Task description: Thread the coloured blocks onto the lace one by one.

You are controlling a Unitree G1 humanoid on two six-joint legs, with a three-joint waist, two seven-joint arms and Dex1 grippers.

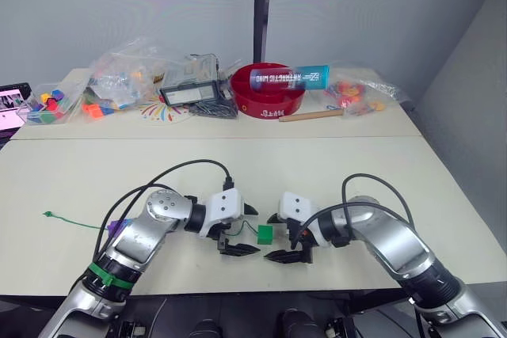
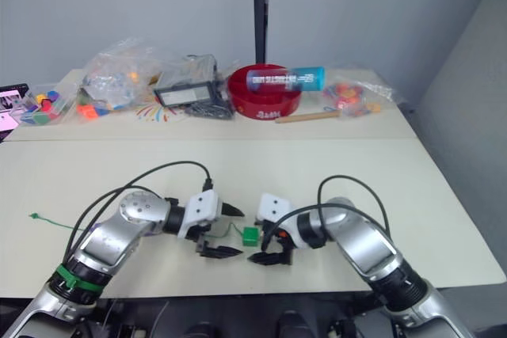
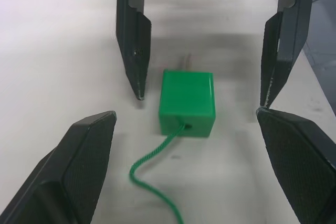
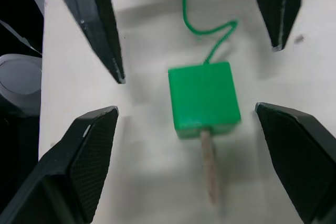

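I expect the lace to slide through the green block and straighten when I pull its pale stiff tip (image 4: 209, 166), because the lace bends loosely (image 1: 245, 223) behind the block.
A bright green block (image 1: 265, 233) lies on the pale table (image 1: 261, 168) near its front edge, and the lace (image 3: 152, 161) runs through its hole. The lace's pale stiff tip (image 4: 208, 171) sticks out of the side facing my right gripper. The green string trails left across the table to its knotted end (image 1: 47, 214). My left gripper (image 1: 246, 229) is open just left of the block. My right gripper (image 1: 276, 237) is open just right of it. Neither touches the block. A purple block (image 1: 119, 227) peeks out beside my left forearm.
Along the table's back stand a red bowl (image 1: 269, 96) holding a blue-capped tube (image 1: 289, 77), plastic bags of toy pieces (image 1: 127, 77), a black tray (image 1: 190, 93), a wooden stick (image 1: 309, 115) and a box of coloured pieces (image 1: 46, 104). Black cables (image 1: 190, 165) arch over both arms.
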